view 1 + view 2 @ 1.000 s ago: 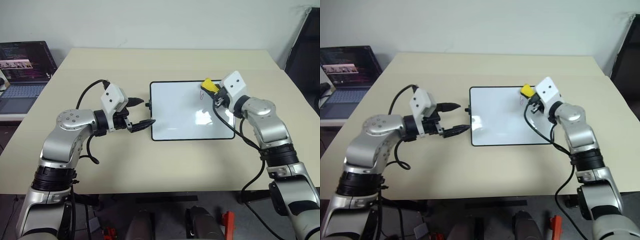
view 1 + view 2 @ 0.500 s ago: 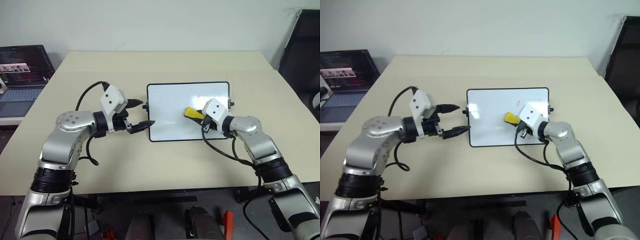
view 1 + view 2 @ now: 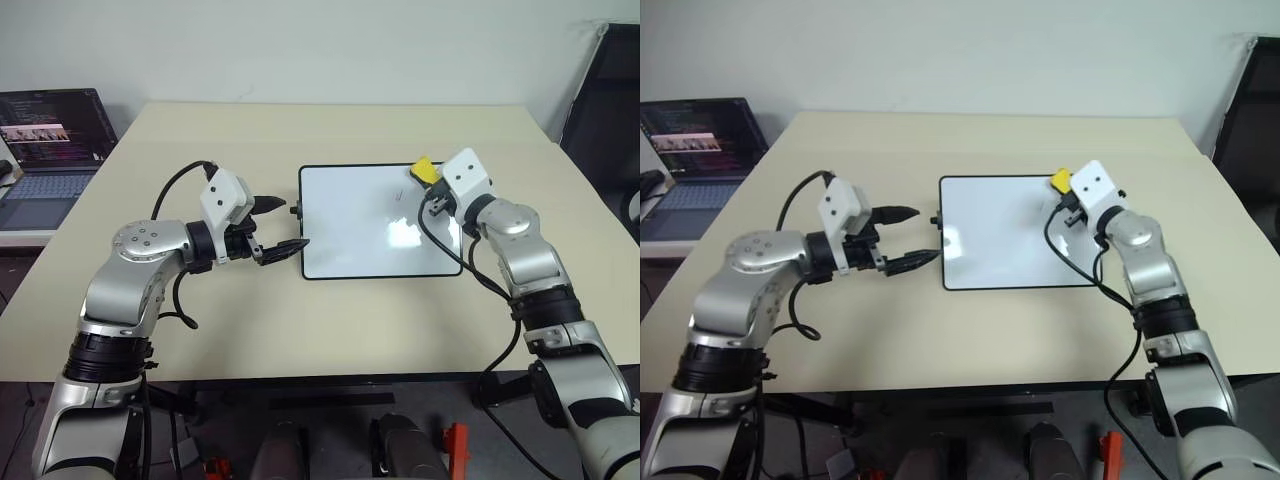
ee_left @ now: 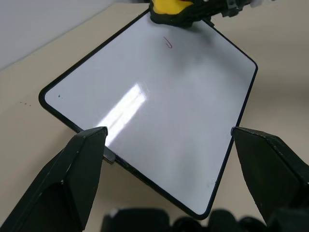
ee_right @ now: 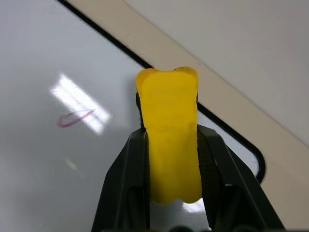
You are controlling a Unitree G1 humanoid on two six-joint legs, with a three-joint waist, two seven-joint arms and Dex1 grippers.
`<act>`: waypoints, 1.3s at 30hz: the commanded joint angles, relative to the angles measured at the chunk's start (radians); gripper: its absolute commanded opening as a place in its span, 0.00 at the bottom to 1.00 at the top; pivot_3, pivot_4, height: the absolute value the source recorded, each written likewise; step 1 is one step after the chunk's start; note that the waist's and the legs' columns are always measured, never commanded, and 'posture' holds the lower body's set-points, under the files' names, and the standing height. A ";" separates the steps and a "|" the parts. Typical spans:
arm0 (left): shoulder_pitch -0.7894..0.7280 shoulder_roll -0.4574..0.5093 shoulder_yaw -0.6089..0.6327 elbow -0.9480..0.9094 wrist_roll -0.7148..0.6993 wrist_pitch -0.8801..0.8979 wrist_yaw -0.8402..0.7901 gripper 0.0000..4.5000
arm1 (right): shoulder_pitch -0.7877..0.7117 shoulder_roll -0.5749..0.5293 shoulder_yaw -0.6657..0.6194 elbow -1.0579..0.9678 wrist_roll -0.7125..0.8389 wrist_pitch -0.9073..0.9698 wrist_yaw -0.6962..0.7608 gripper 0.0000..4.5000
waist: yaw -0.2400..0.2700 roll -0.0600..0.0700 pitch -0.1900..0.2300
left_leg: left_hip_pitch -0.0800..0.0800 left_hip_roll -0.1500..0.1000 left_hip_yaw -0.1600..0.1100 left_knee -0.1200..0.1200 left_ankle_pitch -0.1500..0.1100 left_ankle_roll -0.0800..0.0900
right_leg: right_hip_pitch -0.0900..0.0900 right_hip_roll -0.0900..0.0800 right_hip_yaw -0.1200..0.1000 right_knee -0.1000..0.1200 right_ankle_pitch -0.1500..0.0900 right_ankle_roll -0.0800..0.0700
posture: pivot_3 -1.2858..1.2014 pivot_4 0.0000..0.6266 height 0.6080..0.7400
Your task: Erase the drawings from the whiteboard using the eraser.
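Observation:
The eraser [image 3: 425,171] is by the frame at the whiteboard's far corner, next to the reddish stroke. Next, my right gripper wipes the eraser back over that stroke [image 5: 75,119].
The whiteboard [image 3: 360,230] lies flat in the middle of the table, its black frame partly hidden by my right gripper and the eraser. One small reddish stroke of the drawings [image 4: 167,42] is left near its far right corner, and shows again as the stroke [image 5: 75,119] beside the eraser. My right gripper [image 3: 428,182] is shut on the yellow eraser [image 3: 424,170], also [image 5: 169,140], which is over that far right corner by the frame. My left gripper [image 3: 284,226] stands open at the board's left edge, its fingers [image 4: 87,159] pointing at the board, holding nothing.
The beige table [image 3: 330,330] has free room all around the board. An open laptop [image 3: 50,140] sits off the table's left side. A dark chair [image 3: 605,90] stands at the far right.
My right gripper swept the eraser from the far right corner down to the board's near middle and back to the corner. The left arm has kept still.

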 commanded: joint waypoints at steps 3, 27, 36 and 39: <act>-0.011 0.001 0.009 -0.028 -0.006 -0.012 -0.002 1.00 | 0.121 -0.006 0.156 -0.185 0.012 0.089 0.210 0.21 | -0.013 0.000 0.000 | 0.001 0.001 0.000 0.000 0.000 0.000 | 0.000 0.001 0.001 0.001 -0.001 0.001 | 0.52 0.24 1.00; -0.045 -0.062 -0.044 -0.079 -0.035 0.022 -0.018 1.00 | 0.123 -0.221 -0.456 -0.223 0.453 0.209 0.185 0.21 | 0.028 0.002 0.002 | -0.006 -0.001 0.000 -0.001 -0.002 -0.002 | -0.002 -0.002 -0.001 -0.006 0.000 0.000 | 0.52 0.24 1.00; -0.065 -0.151 -0.136 -0.067 -0.026 0.016 -0.034 1.00 | 0.193 -0.336 -0.497 0.088 0.292 0.309 -0.068 0.21 | 0.015 0.003 0.002 | -0.004 -0.001 0.003 -0.002 -0.002 -0.002 | -0.002 -0.001 0.002 -0.005 -0.001 -0.002 | 0.52 0.24 1.00; -0.067 -0.154 -0.143 -0.062 -0.024 0.013 -0.038 1.00 | 0.206 -0.333 -0.460 0.108 0.276 0.317 -0.064 0.21 | 0.000 0.005 0.003 | -0.003 -0.001 0.005 -0.002 -0.002 -0.002 | -0.002 -0.001 0.004 -0.005 -0.001 -0.001 | 0.52 0.24 1.00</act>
